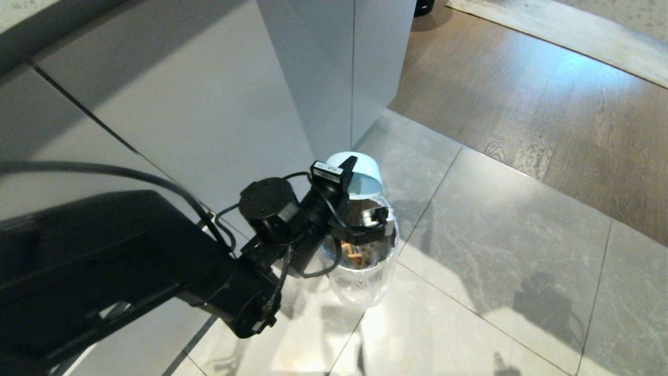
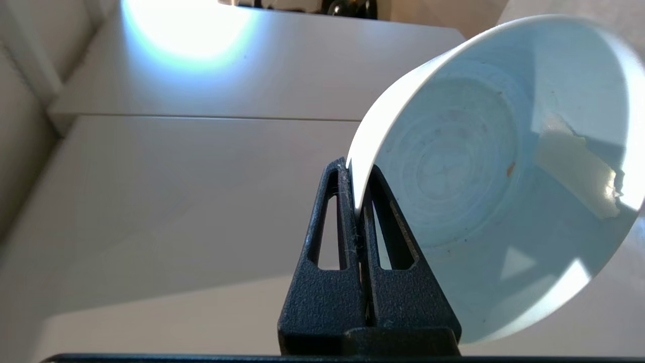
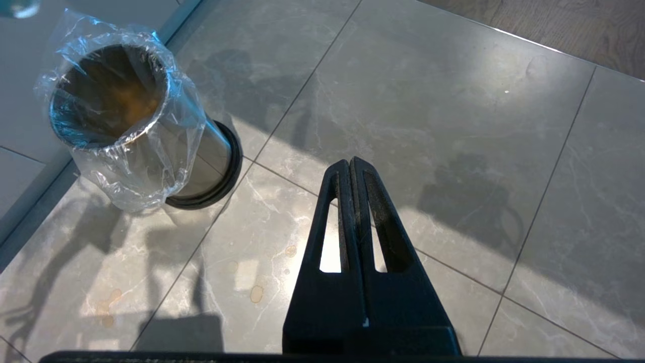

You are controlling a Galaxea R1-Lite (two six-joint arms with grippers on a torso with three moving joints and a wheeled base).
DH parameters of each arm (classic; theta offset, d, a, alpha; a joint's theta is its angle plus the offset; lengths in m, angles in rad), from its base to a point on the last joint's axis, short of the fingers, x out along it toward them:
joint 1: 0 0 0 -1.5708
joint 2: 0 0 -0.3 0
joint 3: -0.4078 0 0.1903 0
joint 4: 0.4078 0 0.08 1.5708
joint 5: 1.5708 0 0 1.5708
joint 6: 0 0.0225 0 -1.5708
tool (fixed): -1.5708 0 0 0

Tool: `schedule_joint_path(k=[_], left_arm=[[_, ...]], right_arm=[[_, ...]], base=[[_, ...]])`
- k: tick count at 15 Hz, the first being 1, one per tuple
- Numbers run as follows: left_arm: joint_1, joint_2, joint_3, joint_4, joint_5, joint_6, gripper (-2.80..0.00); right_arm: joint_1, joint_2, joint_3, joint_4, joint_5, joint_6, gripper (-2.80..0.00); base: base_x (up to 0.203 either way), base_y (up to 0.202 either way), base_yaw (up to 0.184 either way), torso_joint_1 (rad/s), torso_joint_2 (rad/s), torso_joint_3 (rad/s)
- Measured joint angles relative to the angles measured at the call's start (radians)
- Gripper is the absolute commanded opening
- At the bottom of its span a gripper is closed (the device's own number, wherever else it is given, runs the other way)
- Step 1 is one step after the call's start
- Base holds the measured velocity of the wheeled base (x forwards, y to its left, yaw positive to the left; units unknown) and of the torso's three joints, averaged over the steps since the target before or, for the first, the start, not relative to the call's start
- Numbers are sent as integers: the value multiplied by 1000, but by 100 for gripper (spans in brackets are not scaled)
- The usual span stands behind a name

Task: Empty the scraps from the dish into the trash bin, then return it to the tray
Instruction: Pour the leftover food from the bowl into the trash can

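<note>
I should lift the dish high with my left gripper and swing it down to shake loose a pale scrap that sticks to the inside of the tipped dish.
The pale blue dish hangs tipped on its side just above the trash bin, its mouth turned down toward the bin. My left gripper is shut on the dish's rim. In the left wrist view the gripper pinches the rim, and the dish holds a pale torn scrap and a tiny orange speck. Yellow-orange scraps lie inside the lined metal bin. My right gripper hovers shut and empty over the floor, apart from the bin. The tray is out of view.
The bin stands on grey floor tiles, right against pale cabinet fronts. Wooden flooring begins further back on the right, with a light rug beyond it.
</note>
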Motion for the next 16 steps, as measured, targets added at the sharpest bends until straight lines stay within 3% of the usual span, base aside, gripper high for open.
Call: schedule_joint_path(k=[3,6,9,11,13,16], left_arm=[[0,127,-217,-1,11,-38,-280],[2,266,-466,-3,53,-156,-280],[-1,348,-619,0,85,-283,-280],[1,343,-679,-3,78,-294,-280],[1,323,-634,0,51,-289,-280],[-20,254,-575,-2,36,-184,-280]], right_arm=[[0,0,0,0,0,0,-280],[0,0,0,0,0,0,-280],[0,0,0,0,0,0,-280],[0,0,0,0,0,0,-280],[0,0,0,0,0,-1,-280],[0,0,0,0,0,0,-280]], base=[[0,0,0,0,0,0],[0,0,0,0,0,0],[0,0,0,0,0,0],[0,0,0,0,0,0],[0,0,0,0,0,0],[0,0,0,0,0,0]])
